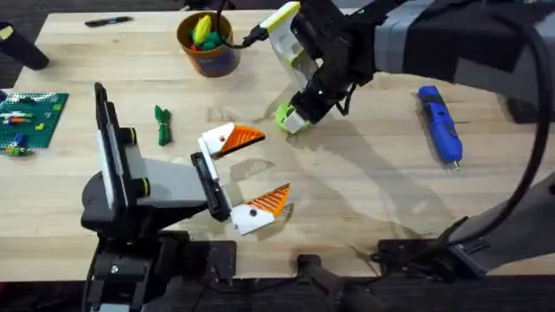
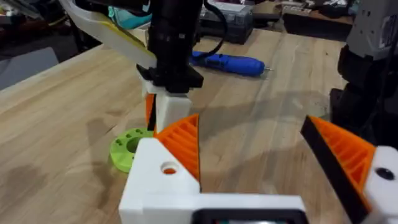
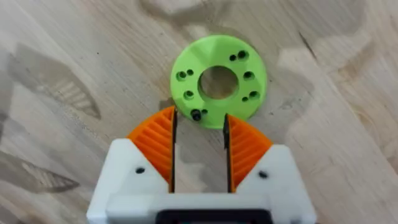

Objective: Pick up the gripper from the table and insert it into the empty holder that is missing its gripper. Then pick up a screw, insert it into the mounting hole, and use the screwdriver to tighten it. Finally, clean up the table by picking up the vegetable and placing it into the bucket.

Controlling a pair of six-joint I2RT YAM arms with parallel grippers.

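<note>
The small black screw [image 3: 196,114] sticks up above the lime-green disc [image 3: 219,51], so the screw will slide out and the disc will stay behind when the robot lifts the screw.
My right gripper [image 1: 297,111] [image 3: 200,118] points down at a lime-green disc [image 1: 286,119] [image 3: 249,99], its orange pads slightly open at the disc's rim. A small black screw [image 3: 196,115] sits in the disc between the tips, close to one pad. My left gripper [image 1: 273,162] [image 2: 249,124] stands open nearby, both white mounts bearing orange tips; one mount shows a mounting hole [image 2: 168,168]. The loose gripper and the empty holder are out of view. The blue screwdriver [image 1: 440,123] [image 2: 227,63] lies at the right. The dark green bundle of cord [image 1: 162,124] lies left of the bucket [image 1: 208,54].
A yellow and green toy [image 1: 203,32] is in the bucket. A green brick plate [image 1: 30,117] lies at the far left edge, and a black pen [image 1: 108,22] near the back edge. The right arm's cables cross above the table's back middle.
</note>
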